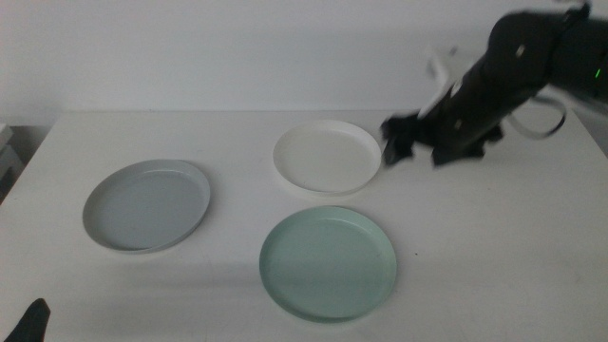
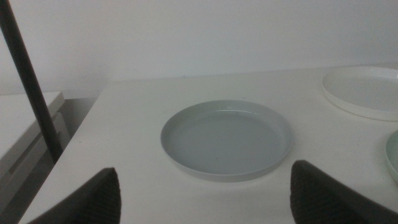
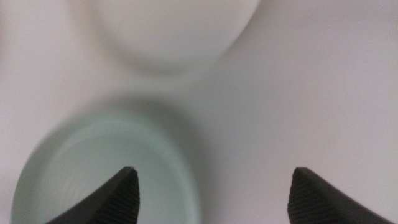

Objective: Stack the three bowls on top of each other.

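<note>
My gripper will stack the white bowl (image 1: 328, 157) on the mint green bowl, and the white bowl should cover it almost completely, because their shallow round rims (image 1: 391, 249) match.
Three bowls lie apart on the white table: a grey-blue bowl (image 1: 147, 204) at the left, a white bowl (image 1: 328, 157) at the back middle, and a mint green bowl (image 1: 328, 261) at the front middle. My right gripper (image 1: 397, 139) reaches in from the right and hangs above and to the right of the white bowl's right rim, open and empty. Its blurred wrist view shows the white bowl (image 3: 165, 31) and the green bowl (image 3: 99, 177) beyond the open right gripper (image 3: 212, 171). My left gripper (image 1: 28, 323) waits at the front left corner, open (image 2: 204, 169), facing the grey-blue bowl (image 2: 227, 138).
A dark pole (image 2: 25, 74) and a low white shelf (image 2: 25, 118) stand off the table's left edge. The white bowl (image 2: 367, 92) and a sliver of the green bowl (image 2: 393, 155) also show in the left wrist view. A white wall runs behind the table.
</note>
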